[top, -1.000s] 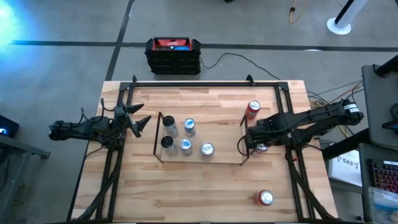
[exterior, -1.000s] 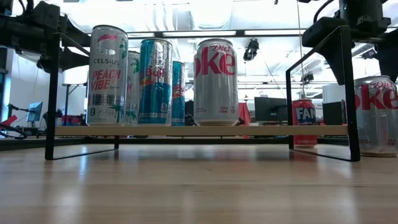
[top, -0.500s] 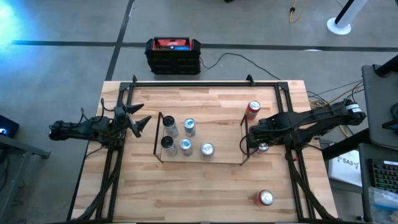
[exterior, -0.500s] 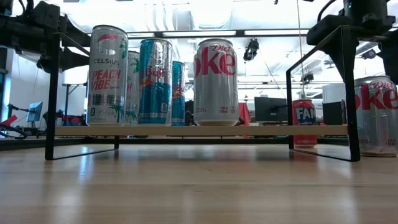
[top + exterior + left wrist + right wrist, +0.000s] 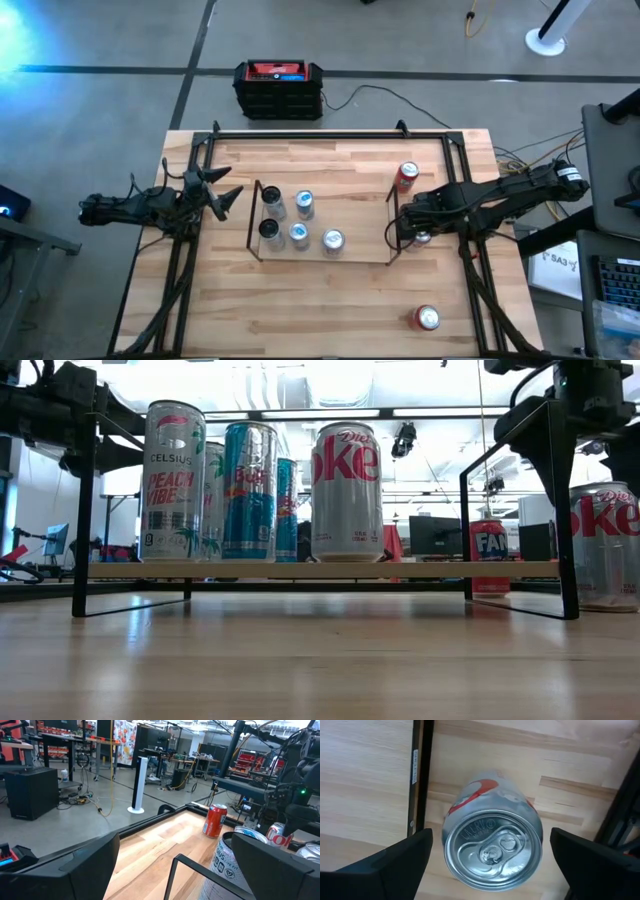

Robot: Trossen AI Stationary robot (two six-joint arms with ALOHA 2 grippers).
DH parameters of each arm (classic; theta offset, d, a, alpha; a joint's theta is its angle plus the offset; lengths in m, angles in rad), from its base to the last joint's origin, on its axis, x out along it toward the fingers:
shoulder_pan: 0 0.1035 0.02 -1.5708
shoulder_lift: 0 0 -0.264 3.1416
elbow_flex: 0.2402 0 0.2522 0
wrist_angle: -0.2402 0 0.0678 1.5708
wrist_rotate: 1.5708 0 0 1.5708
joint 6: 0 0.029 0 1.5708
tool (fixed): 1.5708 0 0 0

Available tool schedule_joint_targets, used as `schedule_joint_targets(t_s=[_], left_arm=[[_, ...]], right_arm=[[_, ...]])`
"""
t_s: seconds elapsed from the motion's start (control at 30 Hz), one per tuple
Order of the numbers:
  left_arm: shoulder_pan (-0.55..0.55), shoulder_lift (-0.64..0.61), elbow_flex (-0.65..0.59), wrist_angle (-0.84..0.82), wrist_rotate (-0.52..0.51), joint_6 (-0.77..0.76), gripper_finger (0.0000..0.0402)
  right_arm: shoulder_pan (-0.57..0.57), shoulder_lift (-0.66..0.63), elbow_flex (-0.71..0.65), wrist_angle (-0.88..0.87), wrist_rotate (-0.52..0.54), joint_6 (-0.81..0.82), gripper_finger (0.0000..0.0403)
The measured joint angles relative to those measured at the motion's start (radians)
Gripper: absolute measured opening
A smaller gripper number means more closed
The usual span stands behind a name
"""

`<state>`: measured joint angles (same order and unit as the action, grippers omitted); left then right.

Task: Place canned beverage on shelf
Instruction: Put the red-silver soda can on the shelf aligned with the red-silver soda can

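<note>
The Diet Coke can's logo [image 5: 604,517] points off to one side of the shelf's front, so I should turn the can's top [image 5: 493,851] in place with my right gripper before lifting.
The shelf [image 5: 365,240] stands mid-table, and several cans stand upright on the left half of its wooden deck [image 5: 430,570]. A silver Diet Coke can [image 5: 492,847] stands upright on the table just outside the shelf's right end frame [image 5: 417,775]. My right gripper [image 5: 415,232] hangs straight above that can, pointing down. It is open, with one finger on either side of the can's top and a gap showing on both sides. My left gripper [image 5: 225,190] waits open and level at the table's left edge, pointing toward the shelf.
A red can [image 5: 407,176] stands on the table beyond the right gripper. Another red can [image 5: 427,318] stands near the front right corner. A black tubular frame [image 5: 300,135] runs round the tabletop. A black box with a red top [image 5: 279,88] sits on the floor past the far edge.
</note>
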<state>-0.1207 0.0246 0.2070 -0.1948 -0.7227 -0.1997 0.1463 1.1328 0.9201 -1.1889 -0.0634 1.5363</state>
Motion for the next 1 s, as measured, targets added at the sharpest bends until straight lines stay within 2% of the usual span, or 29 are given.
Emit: schedule_joint_targets(t_s=[0.4,0.77,1.0], left_arm=[[0.000,0.000,0.000,0.000,0.000,0.000,0.0368],[0.000,0.000,0.000,0.000,0.000,0.000,0.0368],[0.000,0.000,0.000,0.000,0.000,0.000,0.0368]], right_arm=[[0.000,-0.002,-0.013,0.014,-0.009,-0.014,0.0287],[0.000,-0.061,-0.018,-0.002,-0.021,-0.184,0.0294],[0.000,-0.056,-0.018,-0.042,-0.018,-0.341,0.0293]])
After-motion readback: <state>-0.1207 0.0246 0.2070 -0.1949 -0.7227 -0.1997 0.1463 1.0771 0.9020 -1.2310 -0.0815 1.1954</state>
